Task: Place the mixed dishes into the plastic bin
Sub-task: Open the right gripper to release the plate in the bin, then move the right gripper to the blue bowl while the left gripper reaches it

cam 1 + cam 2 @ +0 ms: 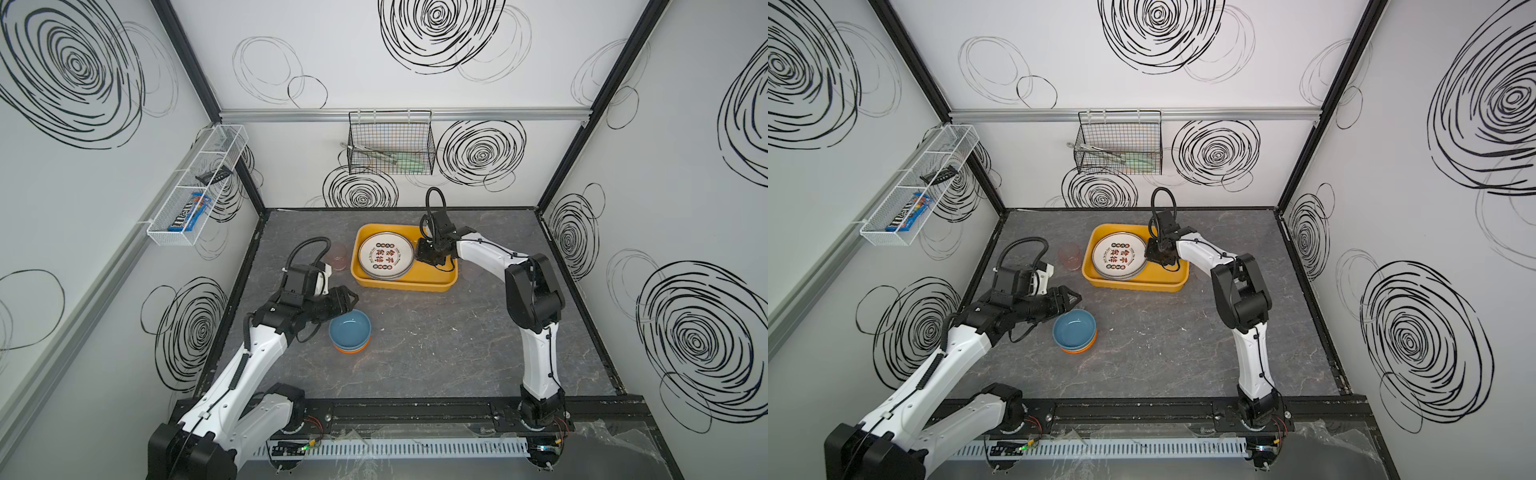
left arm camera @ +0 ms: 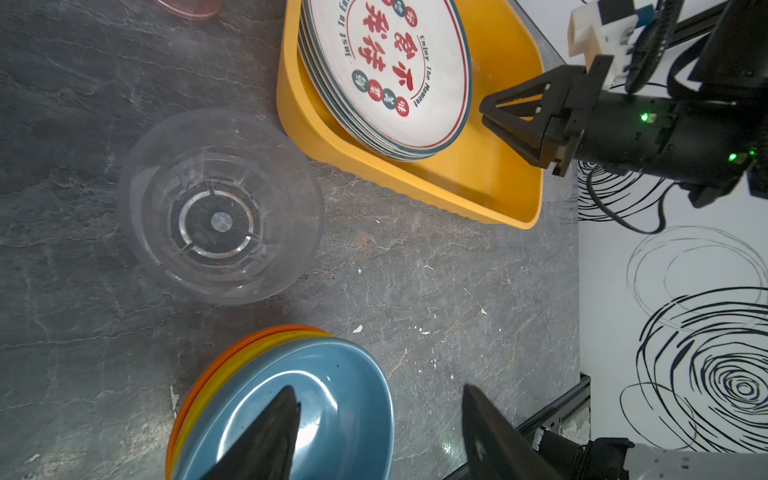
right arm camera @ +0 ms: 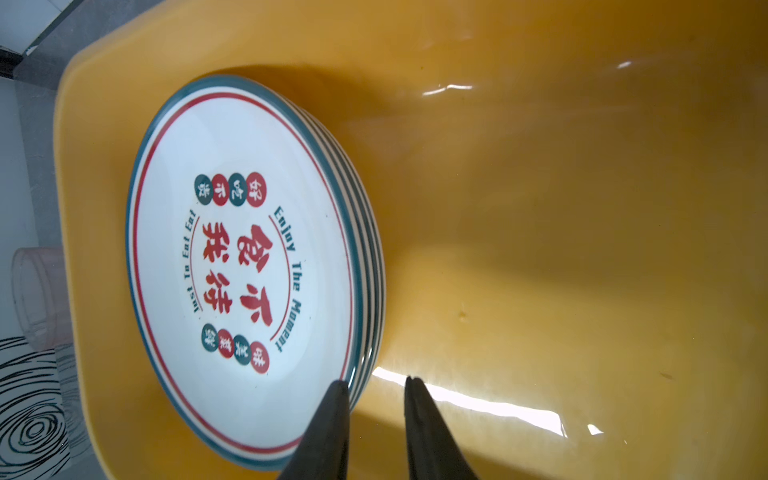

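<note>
The bin's empty half (image 1: pixel 423 277) is below my right gripper, a long way from the blue bowl (image 1: pixel 350 328). My left gripper should therefore pick up the bowl and pass it over.
The yellow-orange plastic bin (image 1: pixel 440 286) (image 1: pixel 1142 286) (image 2: pixel 415 183) (image 3: pixel 540 208) holds a stack of white plates (image 1: pixel 386 255) (image 1: pixel 1119 255) (image 2: pixel 386 75) (image 3: pixel 237 270) in its left half. My right gripper (image 1: pixel 423 262) (image 1: pixel 1156 259) (image 2: pixel 483 114) (image 3: pixel 375 382) hangs inside the bin at the stack's right edge. Its jaws are slightly apart and clamp nothing. A blue bowl (image 1: pixel 350 328) (image 1: pixel 1074 330) (image 2: pixel 332 374) tops orange bowls (image 1: pixel 351 350) (image 2: pixel 232 353) on the table. My left gripper (image 1: pixel 353 303) (image 1: pixel 1077 301) (image 2: pixel 379 390) is open over the blue bowl's rim.
A clear cup (image 2: pixel 220 208) stands upright between the bowls and the bin. A pink cup (image 1: pixel 336 255) (image 1: pixel 1069 255) (image 3: pixel 37 291) stands left of the bin. On the back wall hangs a black wire basket (image 1: pixel 390 143), on the left wall a white mesh shelf (image 1: pixel 195 187).
</note>
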You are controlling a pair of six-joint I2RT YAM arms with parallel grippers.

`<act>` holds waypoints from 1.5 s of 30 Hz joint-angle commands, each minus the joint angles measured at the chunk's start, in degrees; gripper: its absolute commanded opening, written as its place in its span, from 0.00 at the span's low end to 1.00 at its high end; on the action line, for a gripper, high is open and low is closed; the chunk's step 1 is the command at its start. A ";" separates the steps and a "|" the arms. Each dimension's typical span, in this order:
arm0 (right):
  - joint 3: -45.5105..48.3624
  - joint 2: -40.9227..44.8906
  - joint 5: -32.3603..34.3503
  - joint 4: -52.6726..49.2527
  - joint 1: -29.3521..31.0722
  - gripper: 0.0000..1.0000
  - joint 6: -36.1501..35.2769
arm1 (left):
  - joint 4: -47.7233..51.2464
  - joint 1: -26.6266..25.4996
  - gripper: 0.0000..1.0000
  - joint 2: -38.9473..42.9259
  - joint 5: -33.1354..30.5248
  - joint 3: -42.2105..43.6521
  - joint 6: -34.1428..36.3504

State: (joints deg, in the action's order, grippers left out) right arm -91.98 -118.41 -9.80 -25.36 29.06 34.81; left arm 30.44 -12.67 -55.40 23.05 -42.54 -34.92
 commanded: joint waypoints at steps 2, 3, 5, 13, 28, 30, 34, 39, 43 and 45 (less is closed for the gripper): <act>4.49 7.56 -0.95 1.99 0.77 0.29 -1.13 | 1.40 0.72 0.66 2.00 -1.45 1.03 0.55; 5.84 8.90 -1.30 2.38 0.89 0.29 -1.31 | 1.85 0.72 0.66 2.30 -1.83 1.13 0.68; 8.10 11.13 -1.98 2.86 1.09 0.30 -1.49 | 2.68 0.83 0.66 2.94 -2.53 1.24 0.86; 19.77 21.36 -5.92 6.10 2.09 0.33 -2.01 | 6.35 0.89 0.66 5.10 -7.45 2.23 2.06; 36.81 38.07 -13.36 12.96 5.11 0.42 -2.86 | 14.78 -0.75 0.56 5.82 -18.51 2.61 0.54; 38.00 38.74 -13.55 13.84 5.37 0.42 -2.40 | 15.30 -2.46 0.53 5.33 -20.01 2.73 -0.48; 38.89 39.09 -13.78 14.56 5.72 0.42 -1.85 | 15.68 -5.79 0.48 3.58 -21.99 2.69 -1.91; 39.34 39.12 -13.66 14.93 5.84 0.42 -1.41 | 15.64 -6.86 0.43 2.44 -21.99 2.92 -2.09; 39.25 39.39 -13.59 14.83 5.84 0.42 -1.43 | 15.88 -7.68 0.37 1.19 -22.19 2.91 -2.26; 39.21 39.70 -13.35 14.83 5.86 0.42 -1.43 | 15.95 -7.97 0.35 0.74 -22.28 2.91 -2.27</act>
State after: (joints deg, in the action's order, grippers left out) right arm -53.28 -80.40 -23.07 -11.55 34.57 33.15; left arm 45.47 -20.10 -54.06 2.09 -39.97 -36.69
